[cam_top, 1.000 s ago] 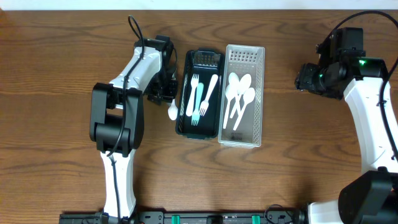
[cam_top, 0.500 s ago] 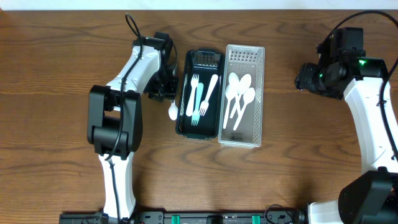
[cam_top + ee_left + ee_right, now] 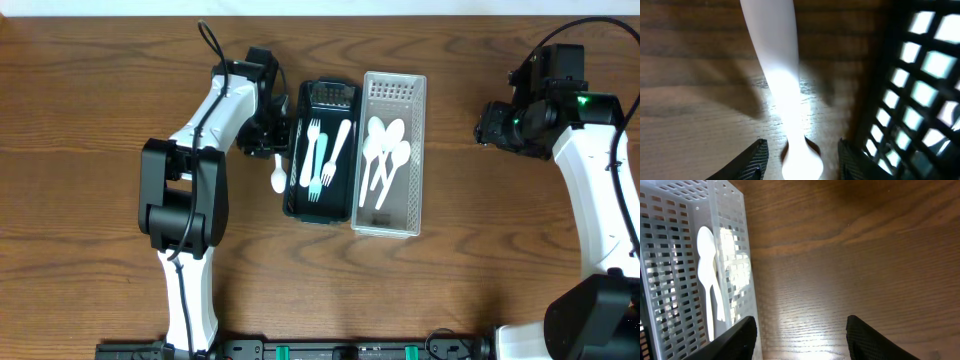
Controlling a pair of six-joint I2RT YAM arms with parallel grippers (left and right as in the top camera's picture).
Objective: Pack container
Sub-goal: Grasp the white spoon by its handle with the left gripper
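Note:
Next, my left gripper pulls the spoon onto the open wood point(image 3: 249, 192) before taking it for packing, because the white spoon point(image 3: 279, 177) lies close beside the black basket's side.
A white plastic spoon point(image 3: 278, 173) lies on the wooden table just left of the black basket point(image 3: 320, 210), which holds white and teal forks point(image 3: 317, 150). The clear basket point(image 3: 392, 225) beside it holds several white spoons point(image 3: 385, 150). My left gripper point(image 3: 268, 142) is open at the loose spoon's far end. In the left wrist view its fingers point(image 3: 801, 159) straddle the spoon point(image 3: 780, 75) with gaps on both sides, and the black basket wall point(image 3: 910, 100) is to the right. My right gripper point(image 3: 495, 126) is open and empty over bare table point(image 3: 801, 330), right of the clear basket point(image 3: 740, 245).
The two baskets stand side by side at the table's middle back. Bare wood lies around them. The right wrist view shows a white spoon point(image 3: 707, 260) inside the clear basket.
My left gripper has shifted slightly toward the table's far edge, and the loose spoon now shows more of its length but has not moved. The right arm has not moved.

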